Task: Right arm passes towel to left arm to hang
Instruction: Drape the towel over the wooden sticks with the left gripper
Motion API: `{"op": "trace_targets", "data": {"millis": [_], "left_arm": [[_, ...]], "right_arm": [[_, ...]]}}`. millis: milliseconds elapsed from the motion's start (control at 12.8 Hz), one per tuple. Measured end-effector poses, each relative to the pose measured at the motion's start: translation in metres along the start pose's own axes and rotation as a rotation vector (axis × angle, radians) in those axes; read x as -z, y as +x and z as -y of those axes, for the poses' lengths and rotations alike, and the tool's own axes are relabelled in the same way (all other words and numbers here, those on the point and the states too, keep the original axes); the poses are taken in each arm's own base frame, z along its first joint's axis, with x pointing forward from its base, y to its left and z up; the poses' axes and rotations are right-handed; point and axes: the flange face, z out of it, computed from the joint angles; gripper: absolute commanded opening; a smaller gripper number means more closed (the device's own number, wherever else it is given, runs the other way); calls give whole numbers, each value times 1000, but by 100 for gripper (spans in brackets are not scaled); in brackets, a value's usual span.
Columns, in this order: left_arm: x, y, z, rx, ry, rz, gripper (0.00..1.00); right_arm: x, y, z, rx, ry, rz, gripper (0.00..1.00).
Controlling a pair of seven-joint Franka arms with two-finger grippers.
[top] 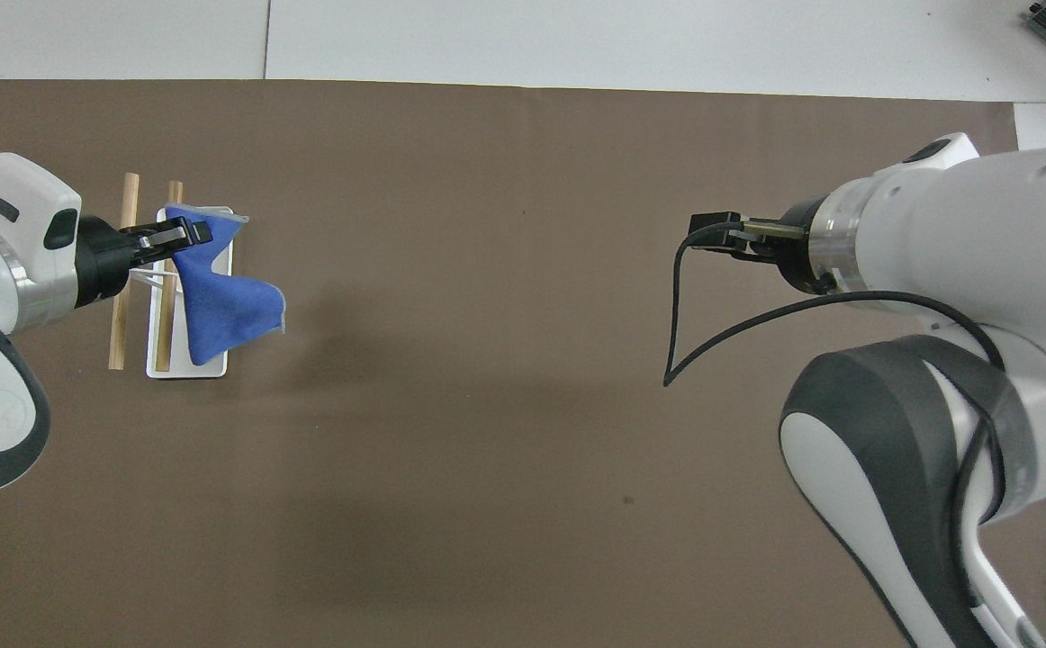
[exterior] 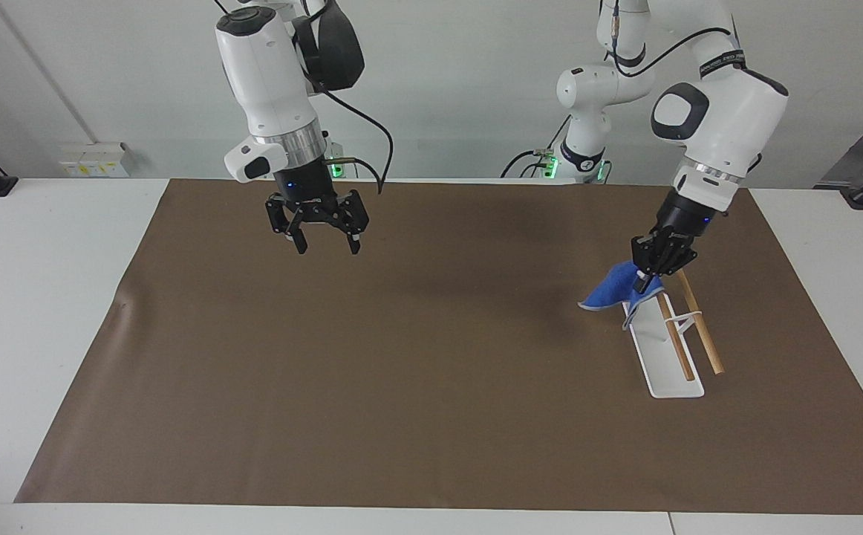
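The blue towel [top: 221,307] is hanging past both wooden bars above the white base, so next my left gripper pulls back across the bars [top: 120,328] to lay the towel over them.
The blue towel [exterior: 610,293] hangs bunched from my left gripper [exterior: 644,282], which is shut on one of its edges. Gripper and towel are in the air over the rack, a white base [exterior: 665,368] carrying two wooden bars [exterior: 701,331], toward the left arm's end of the table. In the overhead view the towel [top: 221,301] drapes across the base [top: 208,367] and the left gripper [top: 183,236] lies over the bars [top: 119,270]. I cannot tell whether the cloth touches a bar. My right gripper [exterior: 324,244] hangs open and empty over the mat, pointing down; overhead, much of its arm [top: 719,230] shows too.
A brown mat [exterior: 402,371] covers most of the white table [exterior: 45,297]. A black cable [top: 680,306] loops down from the right wrist.
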Motion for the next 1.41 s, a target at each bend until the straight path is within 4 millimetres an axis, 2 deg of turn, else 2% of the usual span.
{"op": "trace_targets", "data": {"millis": [235,391,547,782,938,1016,1251,1407], "left_arm": [[19,28,3,12,-15,-55,0],[21,40,25,48,-5,-69,0],[19,44,43,100,5,-67,0],[11,39,35,260,-5,-48,0],[3,32,27,301,-9,-52,0],[0,31,27,315,-10,-75,0],[-8,29,35,338,-5,-133,0],[-17,31,45,353,-2,-157,0]], "right_arm": [[26,19,-62,38,-48,59,100],[40,24,-101,17,-81,104,100],[47,24,-129,1,-136,145,100],[56,20,-142,-12,-147,171,100],[60,18,-148,-22,-150,181,100],[61,19,-157,-30,-151,181,100],[63,21,-190,-30,-155,197,100],[62,20,-198,-34,-156,207,100]]}}
